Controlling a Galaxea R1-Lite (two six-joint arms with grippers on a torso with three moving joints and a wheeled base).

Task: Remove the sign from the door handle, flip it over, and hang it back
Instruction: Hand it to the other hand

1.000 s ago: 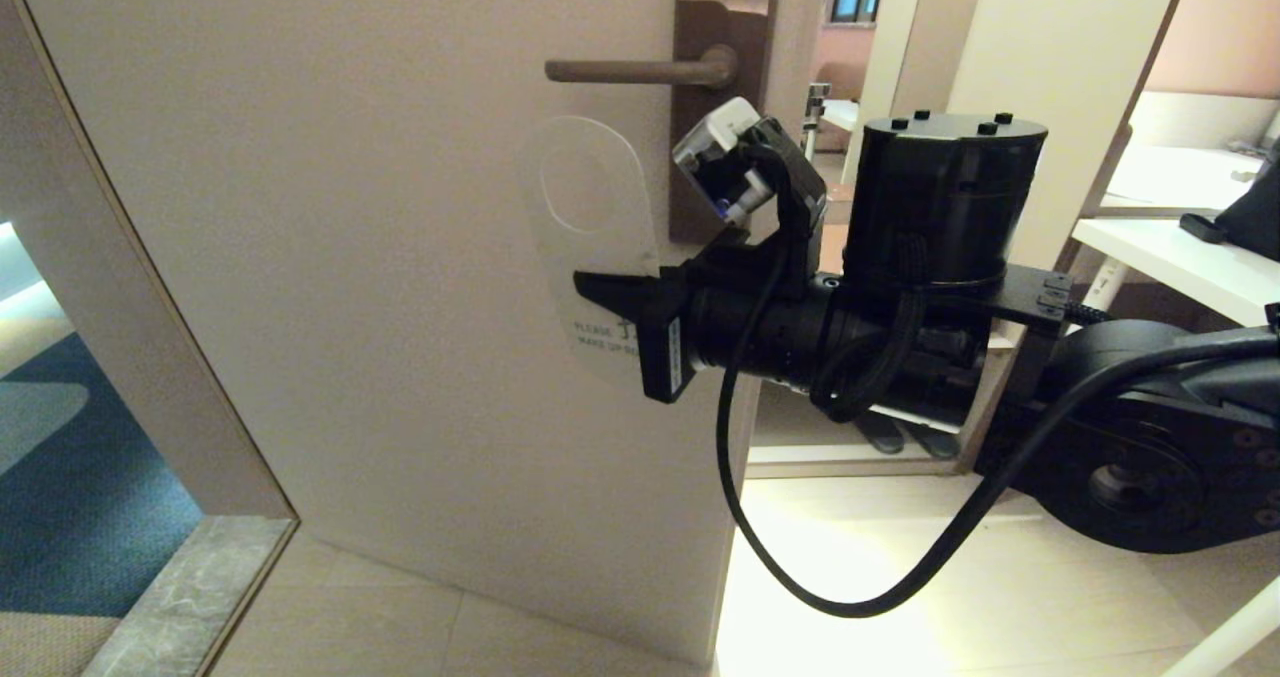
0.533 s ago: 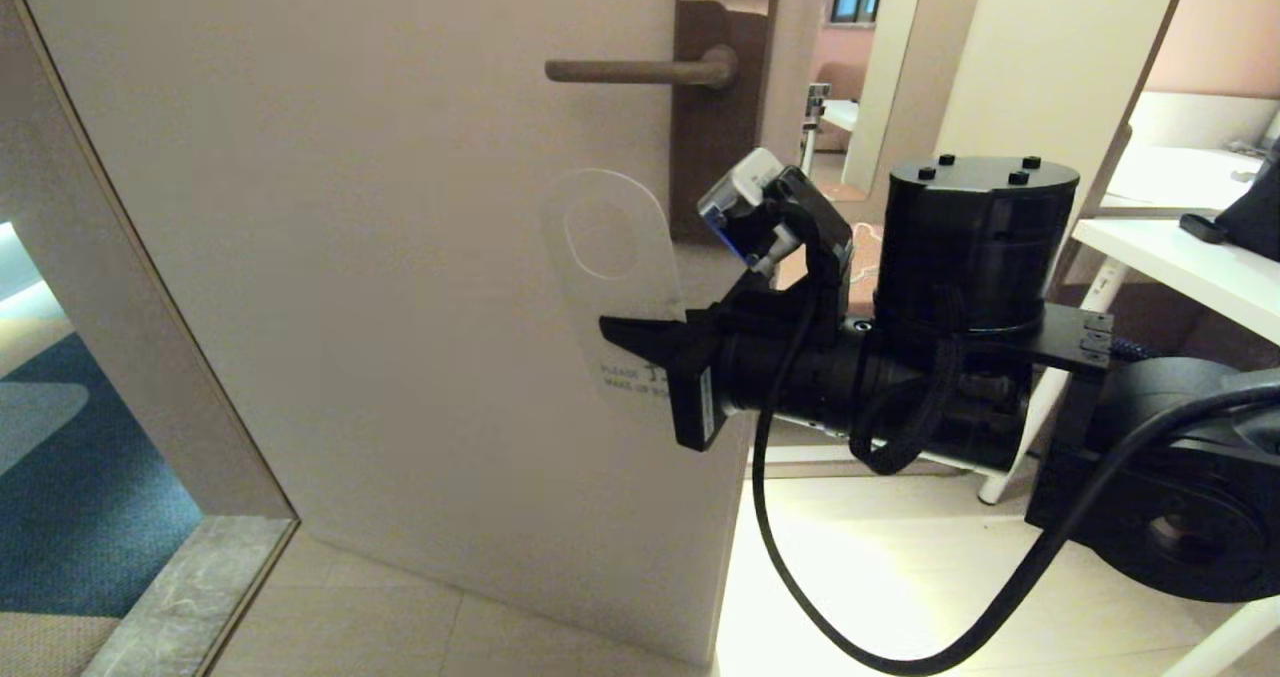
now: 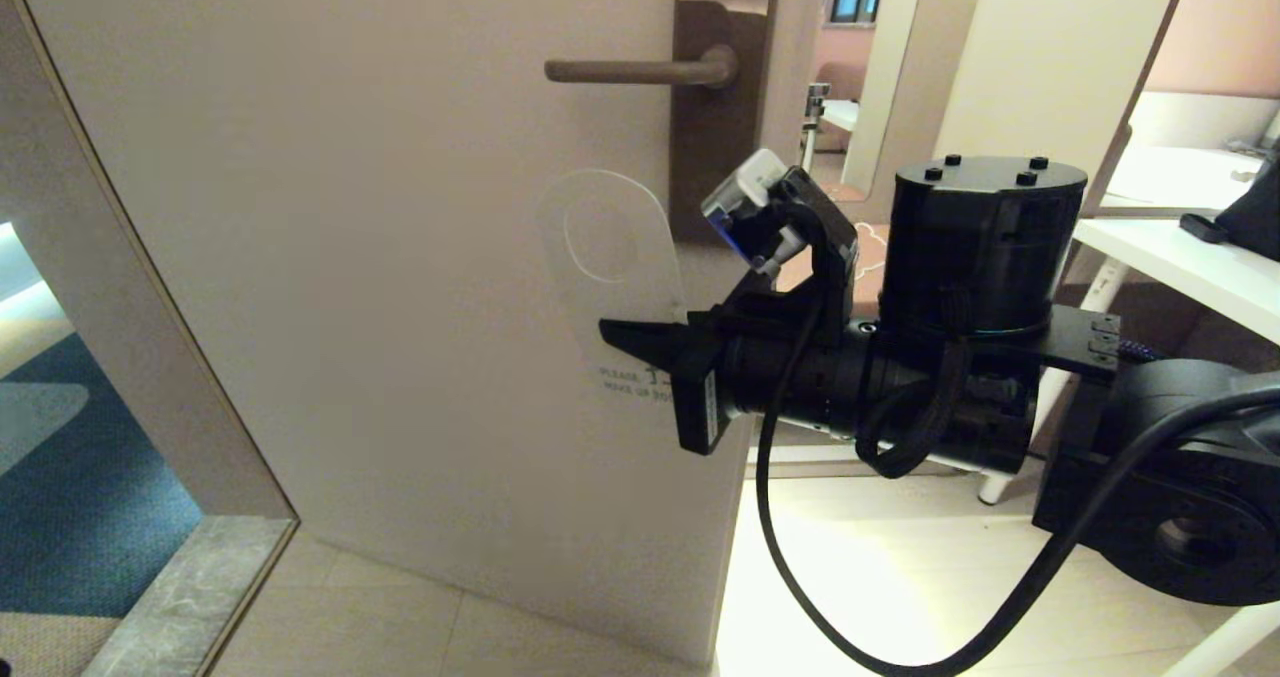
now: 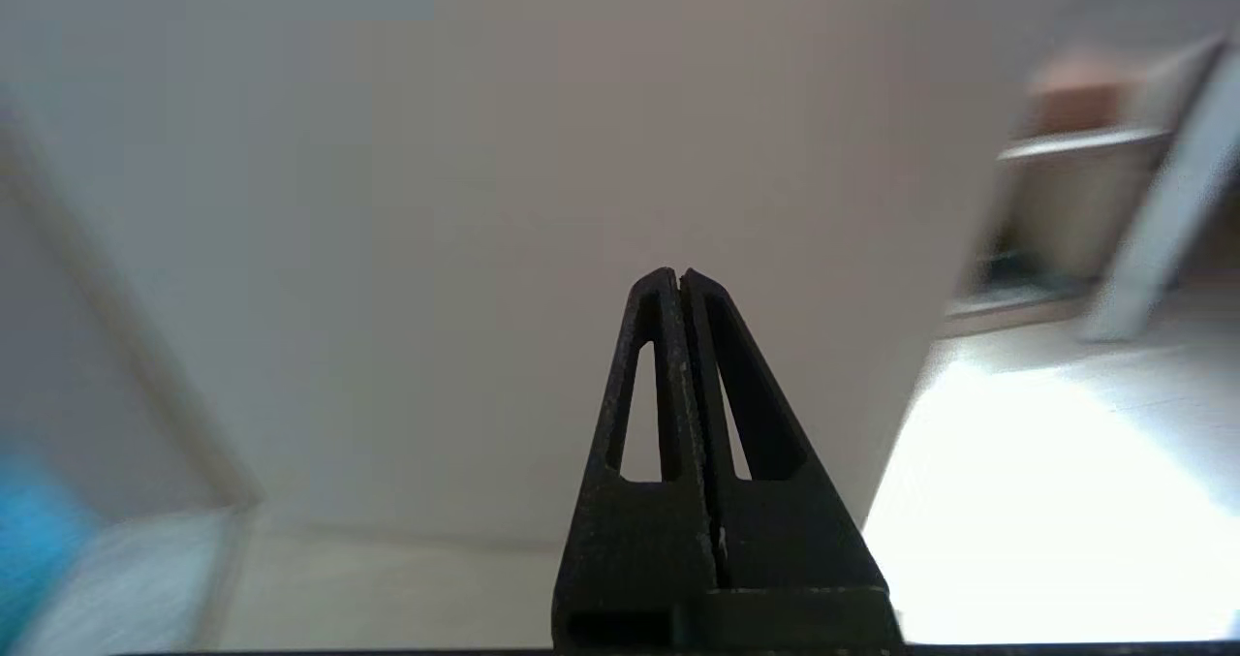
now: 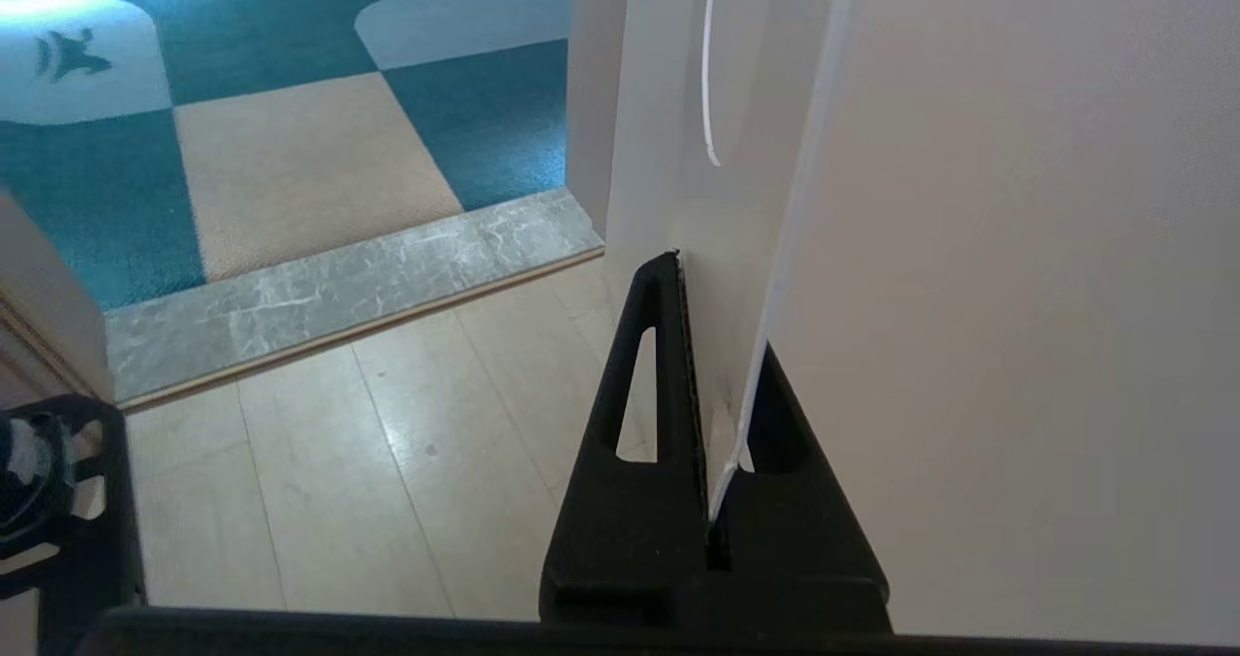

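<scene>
The sign's hole is clear of the door handle and the sign's far edge is free, so I should keep moving my left gripper toward the sign's lower part and open it there.
The sign shows its white side with "Please make up room" and hangs free of the door handle, below it and against the door. My right gripper is shut on the sign's lower part from the right. In the right wrist view the sign runs edge-on between the right gripper's black fingers. The bronze handle is bare on its backplate. My left gripper is shut and empty, facing the plain door; it does not show in the head view.
The door's free edge is just behind my right arm, with an open room beyond. A white desk stands at the right. A door frame, blue carpet and a marble threshold lie at the left.
My right gripper has moved down and a little to the right with the sign, away from the handle. Over the last half second it has barely moved.
</scene>
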